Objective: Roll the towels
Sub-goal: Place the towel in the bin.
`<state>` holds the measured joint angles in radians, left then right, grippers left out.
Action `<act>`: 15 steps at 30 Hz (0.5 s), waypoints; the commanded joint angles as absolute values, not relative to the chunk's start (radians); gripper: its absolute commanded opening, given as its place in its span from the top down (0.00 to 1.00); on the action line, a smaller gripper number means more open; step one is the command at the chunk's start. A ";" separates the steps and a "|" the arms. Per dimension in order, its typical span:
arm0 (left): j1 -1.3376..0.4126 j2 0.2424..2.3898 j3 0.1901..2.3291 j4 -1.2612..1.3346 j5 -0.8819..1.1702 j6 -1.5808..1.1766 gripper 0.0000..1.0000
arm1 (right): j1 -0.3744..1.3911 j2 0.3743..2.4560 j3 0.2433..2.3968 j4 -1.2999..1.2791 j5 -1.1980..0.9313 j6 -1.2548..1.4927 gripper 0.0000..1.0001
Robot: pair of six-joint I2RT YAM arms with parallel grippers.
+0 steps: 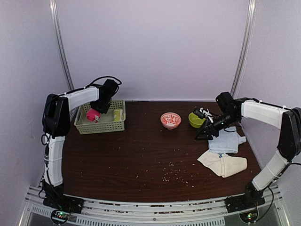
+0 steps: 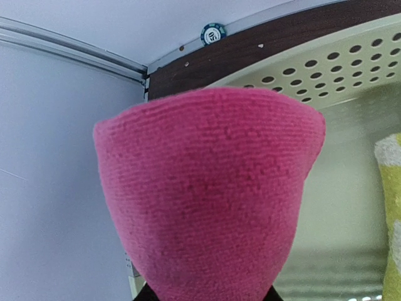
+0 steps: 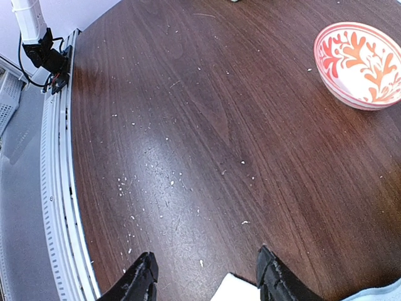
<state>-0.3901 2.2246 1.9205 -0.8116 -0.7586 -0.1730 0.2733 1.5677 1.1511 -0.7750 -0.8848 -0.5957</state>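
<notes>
The bright pink towel [image 1: 93,115] is parallel to the yellow towel, so my left gripper should keep going down to the open basket's bottom [image 1: 107,117] beside it and let go there.
My left gripper [image 1: 97,111] hangs over the green basket [image 1: 106,127] and is shut on the bright pink towel [image 1: 92,115], which is bunched up and fills the left wrist view [image 2: 210,194]. The yellow towel [image 1: 117,115] lies in the basket to its right and shows at the edge of the left wrist view [image 2: 391,213]. My right gripper [image 1: 201,135] is open and empty well above the table [image 3: 207,276]. The light blue towel [image 1: 225,142] and the cream towel [image 1: 223,163] lie on the table to its right. A cream corner [image 3: 235,290] shows between the right fingers.
A red and white bowl [image 1: 170,120] stands at the back middle and also shows in the right wrist view [image 3: 360,63]. A green bowl [image 1: 196,119] stands behind the right gripper. Crumbs dot the table's middle. The basket's perforated wall [image 2: 326,63] is near the back left corner.
</notes>
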 commanded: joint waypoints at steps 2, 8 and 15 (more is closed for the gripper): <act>-0.362 2.288 2.001 -0.757 -0.707 -0.162 1.00 | 0.273 1.588 1.146 -0.798 -0.914 -0.613 0.45; -0.359 2.349 2.073 -0.769 -0.618 -0.204 1.00 | 0.274 1.611 1.151 -0.815 -0.918 -0.622 0.46; -0.357 2.399 2.091 -0.788 -0.592 -0.273 1.00 | 0.275 1.626 1.166 -0.853 -0.953 -0.649 0.46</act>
